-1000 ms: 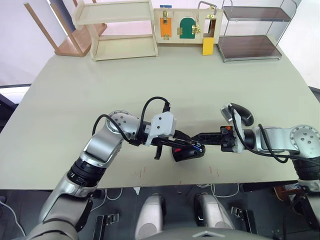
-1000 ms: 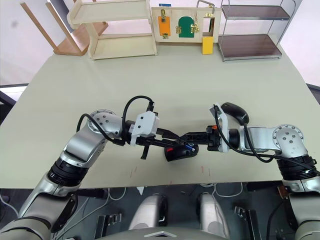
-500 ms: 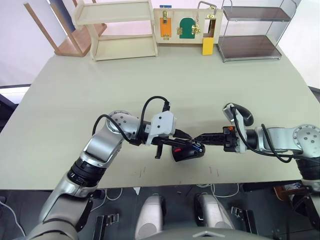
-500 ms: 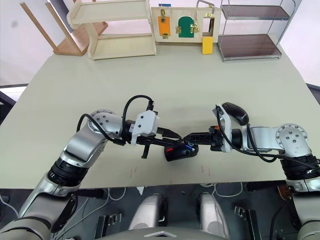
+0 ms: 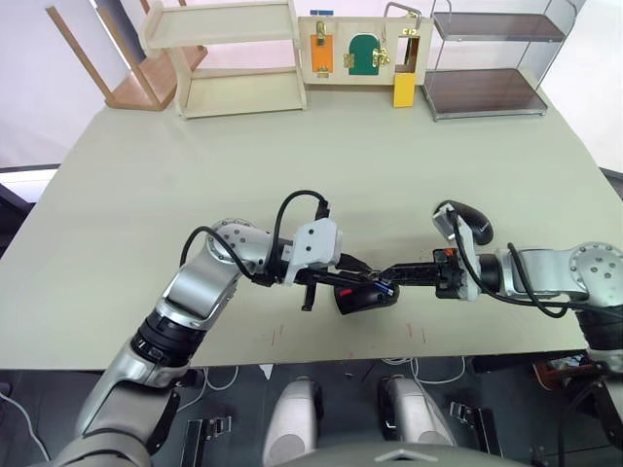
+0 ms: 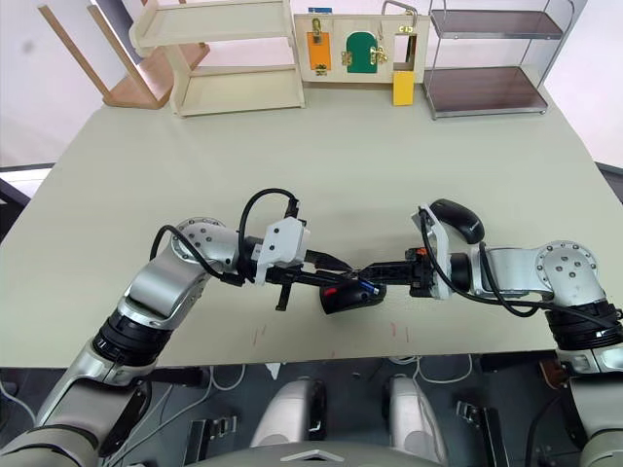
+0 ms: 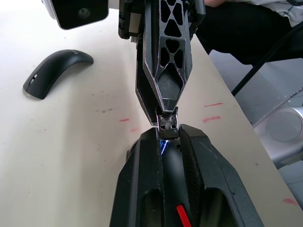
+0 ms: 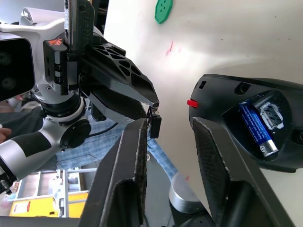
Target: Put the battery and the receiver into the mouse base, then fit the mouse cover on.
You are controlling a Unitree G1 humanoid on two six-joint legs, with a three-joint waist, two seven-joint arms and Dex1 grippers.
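My gripper will push the receiver down into the compartment, and it will fit and stay there because the compartment has open space beside the blue battery.
The mouse base lies open side up near the table's front edge. The blue battery sits in its compartment. My two grippers meet tip to tip just above it. The left gripper is shut on the tiny receiver, pinched at its very fingertips. My right gripper comes in from the right and is open. Its fingers stand on either side of the receiver. The mouse cover rests on the table behind my right wrist.
A green disc lies on the table to the left of the base, under my left arm. At the far edge stand a wooden rack, a latch board and a metal shelf. The table's front edge is close.
Hardly anything differs. Both grippers stay tip to tip over the mouse base, and the right wrist has shifted only slightly.
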